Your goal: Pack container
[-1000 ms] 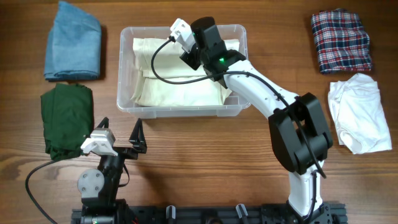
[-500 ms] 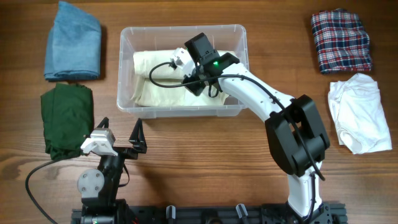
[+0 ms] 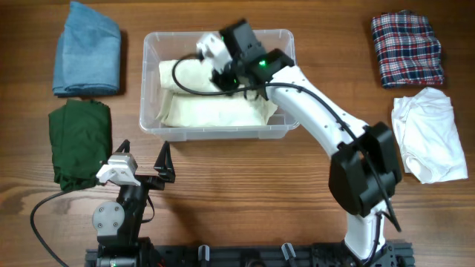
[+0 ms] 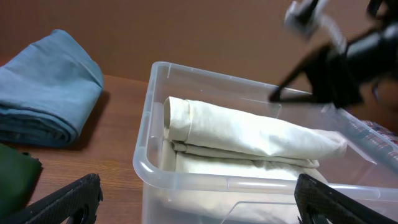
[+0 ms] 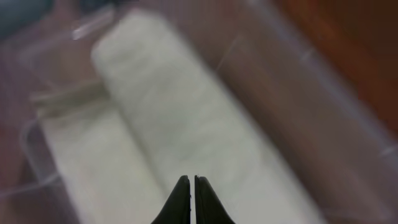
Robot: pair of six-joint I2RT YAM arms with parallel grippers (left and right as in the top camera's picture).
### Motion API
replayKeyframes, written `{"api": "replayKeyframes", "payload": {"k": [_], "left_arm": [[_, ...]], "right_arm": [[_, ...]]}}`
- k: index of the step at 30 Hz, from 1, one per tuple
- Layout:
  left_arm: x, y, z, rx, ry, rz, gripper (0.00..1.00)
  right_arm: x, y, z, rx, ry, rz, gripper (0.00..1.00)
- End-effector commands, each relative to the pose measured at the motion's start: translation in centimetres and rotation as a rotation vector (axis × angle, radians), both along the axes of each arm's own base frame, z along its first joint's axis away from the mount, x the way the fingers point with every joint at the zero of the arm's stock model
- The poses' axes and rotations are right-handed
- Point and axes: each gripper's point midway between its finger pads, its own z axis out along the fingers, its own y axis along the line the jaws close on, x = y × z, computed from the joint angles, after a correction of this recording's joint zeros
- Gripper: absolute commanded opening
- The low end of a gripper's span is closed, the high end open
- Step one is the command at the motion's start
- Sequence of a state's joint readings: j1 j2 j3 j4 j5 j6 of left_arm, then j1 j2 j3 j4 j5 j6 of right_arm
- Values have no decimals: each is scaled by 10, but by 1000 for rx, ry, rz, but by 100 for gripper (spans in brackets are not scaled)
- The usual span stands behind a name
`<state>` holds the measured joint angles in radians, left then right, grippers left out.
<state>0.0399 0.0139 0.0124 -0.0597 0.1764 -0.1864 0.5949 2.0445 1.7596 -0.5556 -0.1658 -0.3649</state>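
Note:
The robot's right gripper should push down the cream cloth's rolled top (image 4: 239,127) with closed fingers before it goes for the plaid cloth (image 3: 407,49), because that rolled top bulges up inside the container.
The clear plastic container (image 3: 152,126) stands at the table's far middle with a folded cream cloth (image 3: 215,113) lying inside it. My right gripper (image 3: 223,73) hovers over the container's back half. In the right wrist view its fingers (image 5: 191,180) are shut with nothing between them, above the rolled top of the cream cloth (image 5: 186,124). My left gripper (image 3: 143,159) is open and empty near the table's front, in front of the container. The left wrist view shows the container's rim (image 4: 205,180) and the cream cloth (image 4: 249,130) inside.
A blue cloth (image 3: 87,48) and a dark green cloth (image 3: 78,141) lie left of the container. A plaid cloth (image 3: 407,48) and a white cloth (image 3: 430,133) lie at the right. The right arm (image 3: 326,126) reaches across from the front right.
My right gripper dipped toward the cream cloth in the container, then came back up and a little left. The left arm has not moved.

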Motion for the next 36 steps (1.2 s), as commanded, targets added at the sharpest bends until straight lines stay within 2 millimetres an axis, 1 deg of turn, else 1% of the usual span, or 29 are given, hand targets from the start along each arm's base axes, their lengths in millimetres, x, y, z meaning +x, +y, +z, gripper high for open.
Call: {"api": "replayKeyframes", "payload": {"k": [1, 2, 3, 5, 8, 9, 12, 16, 20, 25, 28, 32, 34, 36], "left_arm": [[0, 3, -2, -4, 3, 15, 100], [0, 3, -2, -4, 3, 15, 100], [0, 3, -2, -4, 3, 15, 100], [0, 3, -2, -4, 3, 15, 100], [0, 3, -2, -4, 3, 15, 100], [0, 3, -2, -4, 3, 15, 100], [0, 3, -2, -4, 3, 15, 100], [0, 3, -2, -4, 3, 15, 100], [0, 3, -2, -4, 3, 15, 100], [0, 3, -2, -4, 3, 15, 100], [0, 3, -2, -4, 3, 15, 100], [0, 3, -2, -4, 3, 15, 100], [0, 3, -2, -4, 3, 15, 100], [0, 3, -2, -4, 3, 15, 100]], "right_arm": [[25, -4, 27, -23, -156, -27, 4], [32, -4, 27, -20, -182, -42, 4], [40, -4, 22, -18, -195, -54, 4], [49, -3, 13, -12, -203, -62, 4], [60, 2, -8, -5, -206, -64, 4], [63, 6, -18, 1, -204, -60, 4], [66, 15, -37, 12, -193, -41, 4], [68, 17, -57, 3, -172, -41, 4], [67, 17, -63, 11, -148, -59, 4], [52, 18, -74, 12, -63, -45, 4], [29, 15, -91, -11, 59, -24, 4], [0, 10, -107, -35, 197, 16, 4], [-11, 8, -111, -41, 250, 26, 4], [-15, 5, -112, -45, 278, 8, 4]]}}
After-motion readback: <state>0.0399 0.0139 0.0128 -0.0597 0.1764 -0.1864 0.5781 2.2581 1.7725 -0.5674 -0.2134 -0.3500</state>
